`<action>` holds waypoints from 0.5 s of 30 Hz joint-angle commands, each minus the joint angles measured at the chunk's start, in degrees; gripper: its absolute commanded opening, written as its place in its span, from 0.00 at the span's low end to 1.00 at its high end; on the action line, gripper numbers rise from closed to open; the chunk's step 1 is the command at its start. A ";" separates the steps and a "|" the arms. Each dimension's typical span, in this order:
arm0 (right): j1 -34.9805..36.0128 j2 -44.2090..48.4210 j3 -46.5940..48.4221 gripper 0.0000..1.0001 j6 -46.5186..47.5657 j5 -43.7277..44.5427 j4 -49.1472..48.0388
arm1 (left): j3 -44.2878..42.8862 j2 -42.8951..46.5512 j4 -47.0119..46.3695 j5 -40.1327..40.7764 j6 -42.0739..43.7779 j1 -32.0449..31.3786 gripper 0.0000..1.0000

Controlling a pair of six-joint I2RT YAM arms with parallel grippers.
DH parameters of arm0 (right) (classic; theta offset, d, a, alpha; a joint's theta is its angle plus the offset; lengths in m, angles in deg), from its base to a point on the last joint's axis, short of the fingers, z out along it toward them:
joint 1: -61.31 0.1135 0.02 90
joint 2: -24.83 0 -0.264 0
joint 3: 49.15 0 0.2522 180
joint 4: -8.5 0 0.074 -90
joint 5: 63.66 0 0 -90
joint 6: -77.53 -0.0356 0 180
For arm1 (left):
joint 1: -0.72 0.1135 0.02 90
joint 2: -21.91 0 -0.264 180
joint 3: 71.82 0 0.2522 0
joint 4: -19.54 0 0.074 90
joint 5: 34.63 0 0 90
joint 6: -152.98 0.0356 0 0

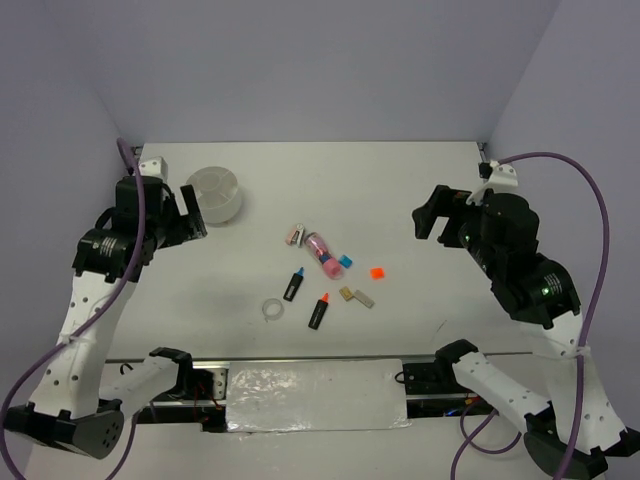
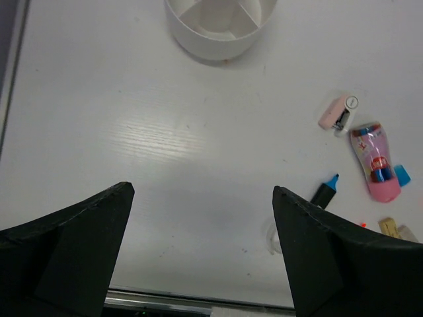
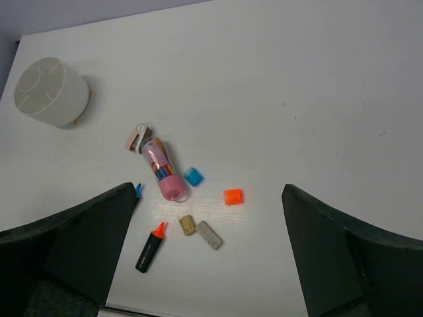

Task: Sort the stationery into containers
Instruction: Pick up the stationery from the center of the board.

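Observation:
I should keep moving toward the cylinder's clear end until the fingers are on both sides of it, because the pink cylinder lies almost crosswise to my left gripper's open gap.
The stationery lies loose mid-table: a pink cylinder (image 1: pixel 322 255), a blue square (image 1: pixel 345 261), an orange square (image 1: pixel 377 271), tan (image 1: pixel 347 293) and grey (image 1: pixel 363 298) blocks, an uncapped marker with a blue tip, an uncapped marker (image 1: pixel 293 285) with an orange tip (image 1: pixel 318 311) and a clear tape ring (image 1: pixel 271 310). The round divided dish (image 1: pixel 217 193) stands at the back left. My left gripper (image 1: pixel 190 215) hovers open beside the dish, nothing between its fingers (image 2: pixel 99 224). My right gripper (image 1: pixel 432 218) hangs open to the right of the pile, looking down on the orange square (image 3: pixel 232 197) and the blocks (image 3: pixel 187 225).
A small pink stapler-like piece (image 1: pixel 298 234) lies just behind the cylinder. A metal rail with a plastic-covered plate (image 1: pixel 315 395) runs along the near edge between the arm bases. Purple walls close the back and sides.

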 commanded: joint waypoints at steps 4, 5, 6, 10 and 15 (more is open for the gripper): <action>-0.25 -3.07 3.30 1.00 -4.66 7.47 4.45 | -2.35 -11.39 1.64 -2.47 -5.72 -8.61 0.99; -0.16 -3.42 3.39 1.00 -5.53 8.26 5.07 | -4.36 -13.08 2.35 -0.80 -9.22 -11.15 0.99; -0.16 -3.42 3.31 1.00 -5.80 9.13 5.34 | -5.42 -14.84 2.62 0.26 -10.82 -15.44 0.99; -0.25 -2.02 2.60 1.00 -6.59 10.28 6.57 | -9.47 -22.49 2.71 1.59 -18.38 -22.07 0.99; -0.25 0.88 1.55 1.00 -5.81 11.17 8.15 | -12.81 -27.59 1.48 3.78 -24.72 -27.96 0.99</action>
